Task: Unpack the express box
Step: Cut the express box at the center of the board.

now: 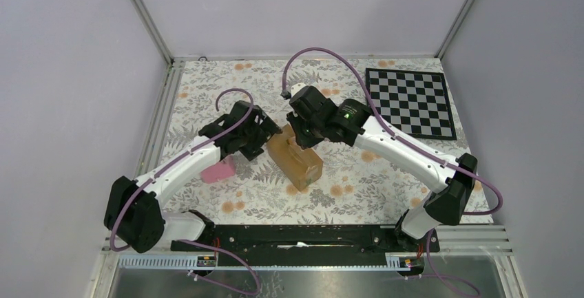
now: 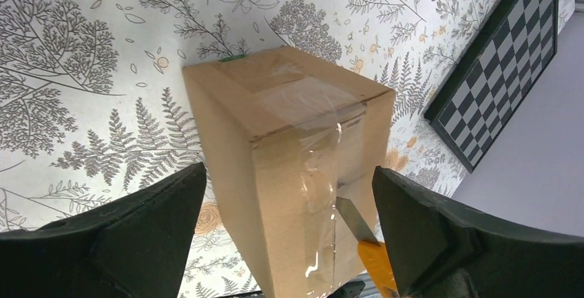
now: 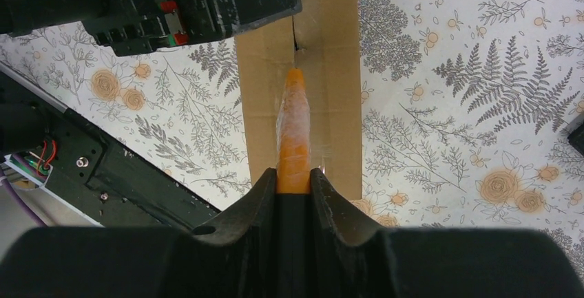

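The box, with the cutter at its taped seam, is loose between the open fingers of my left gripper. My left gripper therefore has to close tightly on the box's end before the cutting.
The express box is a brown carton sealed with clear tape, lying on the floral mat. In the left wrist view the box sits between my left gripper's wide-open fingers, with a gap on each side. My left gripper is at the box's far-left end. My right gripper is shut on the orange cutter, whose blade rests against the taped seam on the box top. In the top view my right gripper is over the box's far end.
A pink wedge lies left of the box, under the left arm. A black-and-white checkerboard lies at the back right. A metal rail borders the mat on the left. The arm bases' black bar runs along the near edge.
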Controlling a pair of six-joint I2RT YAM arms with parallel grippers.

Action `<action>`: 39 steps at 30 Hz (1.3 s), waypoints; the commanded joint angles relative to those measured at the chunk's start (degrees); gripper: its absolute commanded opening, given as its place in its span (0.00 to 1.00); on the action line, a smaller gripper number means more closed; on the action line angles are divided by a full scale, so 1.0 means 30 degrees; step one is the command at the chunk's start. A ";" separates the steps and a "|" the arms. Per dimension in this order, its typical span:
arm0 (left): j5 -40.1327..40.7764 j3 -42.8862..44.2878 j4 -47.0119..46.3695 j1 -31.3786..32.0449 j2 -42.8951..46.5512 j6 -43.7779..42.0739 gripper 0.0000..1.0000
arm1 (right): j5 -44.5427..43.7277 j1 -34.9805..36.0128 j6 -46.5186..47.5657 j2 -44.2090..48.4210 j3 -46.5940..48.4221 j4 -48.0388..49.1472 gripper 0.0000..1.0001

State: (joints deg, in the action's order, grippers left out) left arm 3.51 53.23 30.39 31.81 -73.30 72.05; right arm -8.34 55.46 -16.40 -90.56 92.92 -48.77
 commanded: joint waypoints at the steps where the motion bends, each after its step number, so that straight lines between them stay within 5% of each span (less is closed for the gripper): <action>1: 0.0495 0.1547 0.0172 0.0462 -0.0516 0.0468 0.99 | 0.0869 0.0087 0.0238 0.0102 0.0333 0.0224 0.00; 15: 0.1623 0.2652 0.2979 0.1201 -0.1731 0.1395 0.98 | 0.0971 0.0087 0.0170 0.0294 0.0174 0.0277 0.00; 26: 0.2715 0.3671 0.5088 0.1261 -0.2083 0.1757 0.74 | 0.0996 0.0087 0.0115 0.0430 0.0051 0.0267 0.00; 39: 0.2257 0.4983 0.5935 0.1320 -0.3463 0.1912 0.68 | 0.1254 0.0107 -0.0036 0.0504 -0.0001 0.0183 0.00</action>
State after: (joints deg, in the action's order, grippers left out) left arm 9.85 65.80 46.33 35.51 -83.24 75.35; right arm -6.31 55.46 -16.32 -90.56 92.92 -48.42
